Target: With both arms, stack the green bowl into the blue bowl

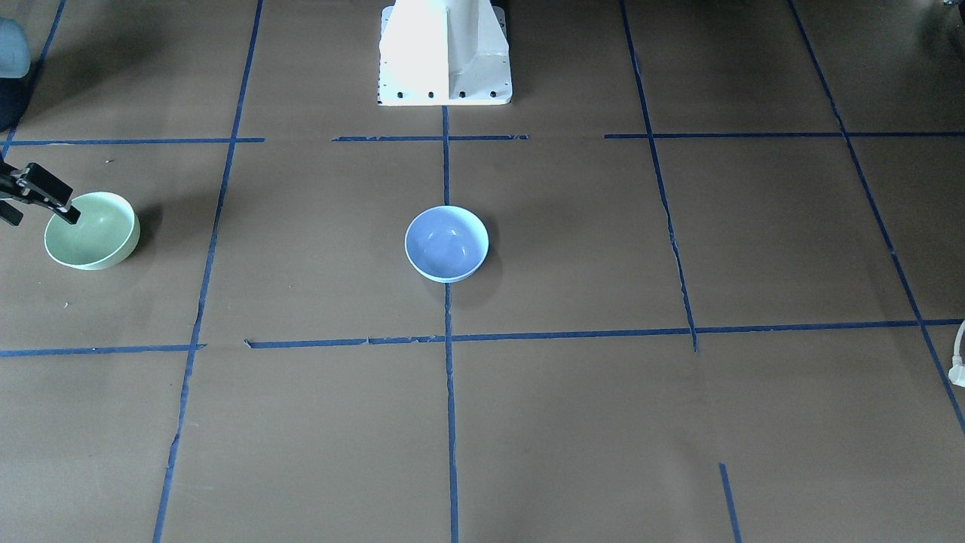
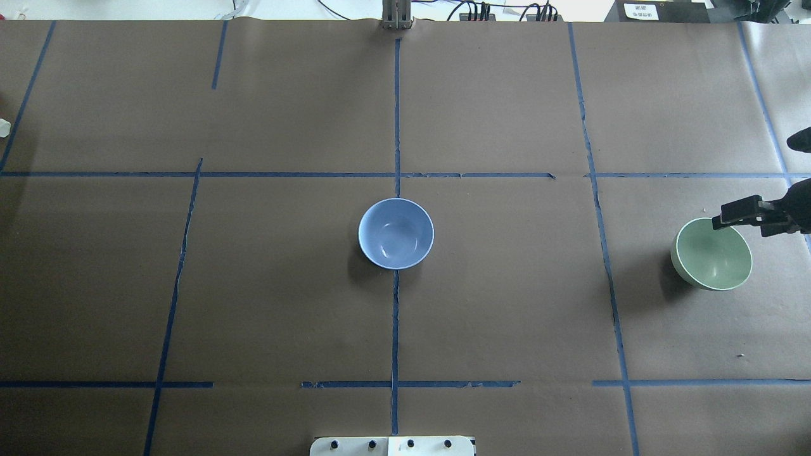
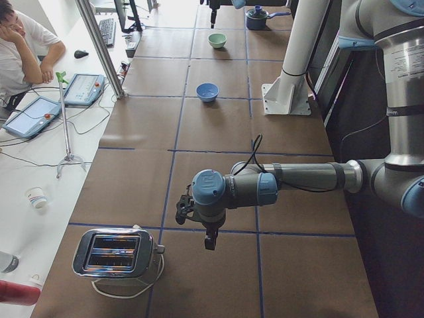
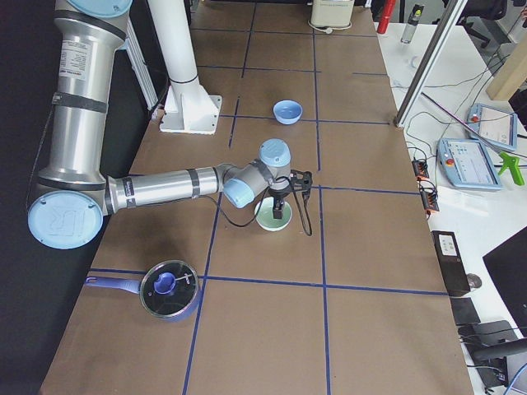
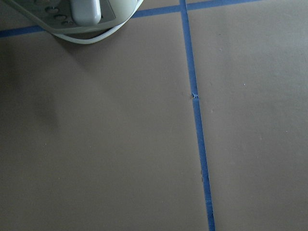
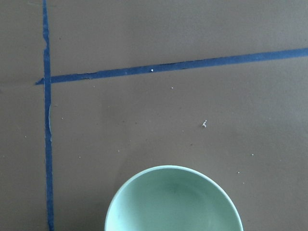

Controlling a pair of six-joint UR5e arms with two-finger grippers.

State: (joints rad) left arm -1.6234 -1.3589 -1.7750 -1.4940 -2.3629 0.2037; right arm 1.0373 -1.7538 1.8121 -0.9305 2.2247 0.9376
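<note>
The green bowl (image 1: 92, 231) matches the blue bowl's empty, flared hollow (image 1: 447, 243), so it should sit deep inside, its rim close over the blue bowl's rim, when the robot lowers it.
The green bowl (image 1: 92, 234) (image 2: 713, 256) stands upright on the table at the robot's far right. It also shows in the right wrist view (image 6: 173, 202) and the exterior right view (image 4: 265, 220). My right gripper (image 1: 41, 217) (image 2: 747, 225) is open and hangs over the bowl's outer rim, one finger over the inside and one outside. The blue bowl (image 1: 446, 243) (image 2: 396, 233) stands empty at the table's centre. My left gripper (image 3: 209, 244) shows only in the exterior left view, low over the table near a toaster; I cannot tell whether it is open or shut.
A silver toaster (image 3: 116, 252) with its cable stands by the left gripper; its edge shows in the left wrist view (image 5: 82, 17). A lidded blue pot (image 4: 169, 288) stands beyond the green bowl. The white pedestal (image 1: 445, 53) is behind the blue bowl. An operator (image 3: 23, 40) sits at the side bench.
</note>
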